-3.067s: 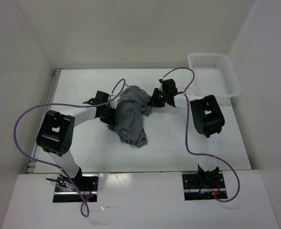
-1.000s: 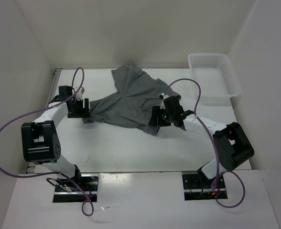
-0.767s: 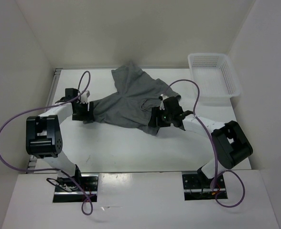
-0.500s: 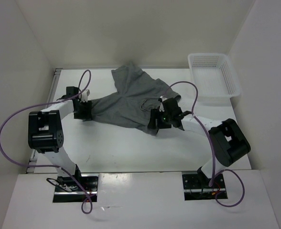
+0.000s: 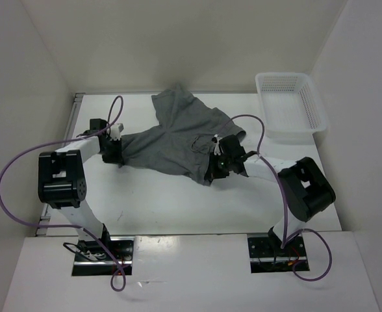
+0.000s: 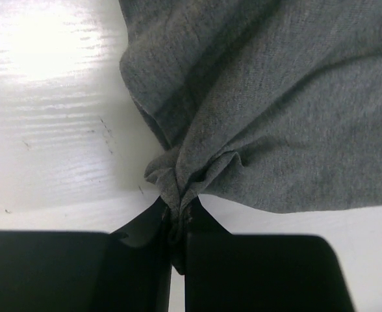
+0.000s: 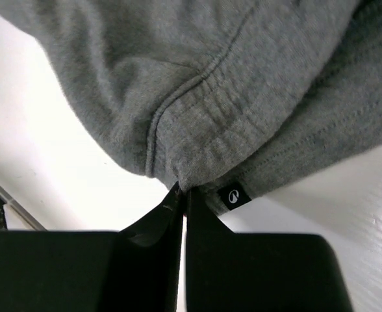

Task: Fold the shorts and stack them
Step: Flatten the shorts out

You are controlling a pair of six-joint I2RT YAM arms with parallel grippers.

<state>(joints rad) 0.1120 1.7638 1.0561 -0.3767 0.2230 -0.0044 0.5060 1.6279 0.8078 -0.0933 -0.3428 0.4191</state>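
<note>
The shorts' near edge (image 5: 166, 169) is slanted and creased, so my left gripper and my right gripper should pick it up and lay it toward the table's front (image 5: 167, 204) before the fold.
The grey shorts (image 5: 171, 140) lie spread and stretched across the middle of the white table, one part reaching toward the back wall. My left gripper (image 5: 115, 156) is shut on the shorts' left edge; in the left wrist view a bunched fold of the shorts (image 6: 256, 104) is pinched between the black jaws of that gripper (image 6: 177, 218). My right gripper (image 5: 212, 170) is shut on the shorts' lower right corner; in the right wrist view the hemmed edge of the shorts (image 7: 210, 84), with a small black label (image 7: 234, 196), is held in the jaws of that gripper (image 7: 184, 195).
A white mesh basket (image 5: 288, 107) stands at the back right of the table. White walls close in on the left, back and right. Purple cables loop over both arms.
Since three seconds ago the crumpled shorts have been pulled out wide between the two grippers. In the last second the left gripper moved slightly right and the right gripper edged left.
</note>
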